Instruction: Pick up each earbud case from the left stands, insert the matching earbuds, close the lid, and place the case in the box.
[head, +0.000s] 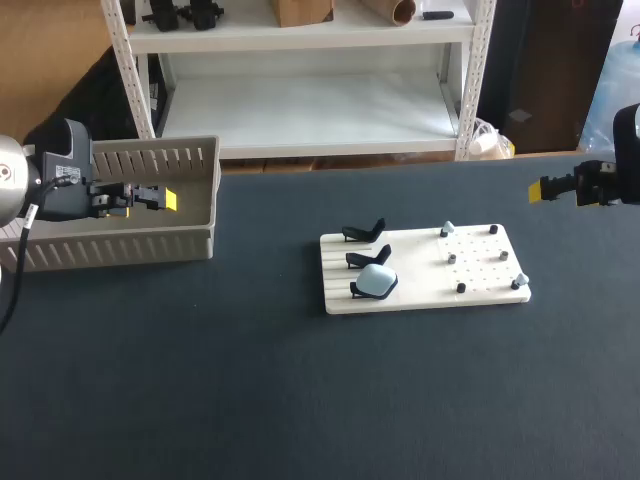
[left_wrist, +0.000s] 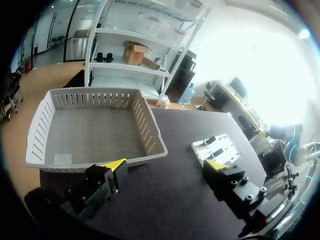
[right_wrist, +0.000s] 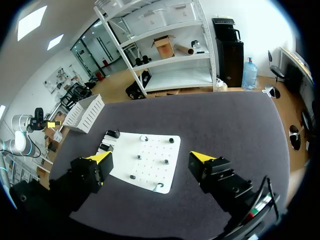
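Note:
I expect the light blue earbud case (head: 376, 281) to show empty sockets when I open its lid, because the matching pale blue earbuds (head: 521, 281) stand out on the pegs.
A white board (head: 425, 268) lies mid-table. Its left part carries three black stands; the front one holds a light blue earbud case (head: 375, 282), the two behind (head: 364, 233) are bare. Two small pale blue earbuds (head: 452, 257) sit on the board's pegged right part, among short dark pegs. My left gripper (head: 150, 198) hangs open over the grey slatted box (head: 195, 243); in the left wrist view the gripper (left_wrist: 165, 167) is empty, with the box (left_wrist: 150, 132) ahead. My right gripper (head: 560, 188) is open at the far right, well above the board (right_wrist: 150, 167), nothing between its fingers (right_wrist: 100, 158).
The box stands at the table's left, near the far edge, and looks empty inside. Dark table surface (head: 300, 400) stretches in front of the board and the box. The board also shows beyond the left gripper (left_wrist: 220, 145).

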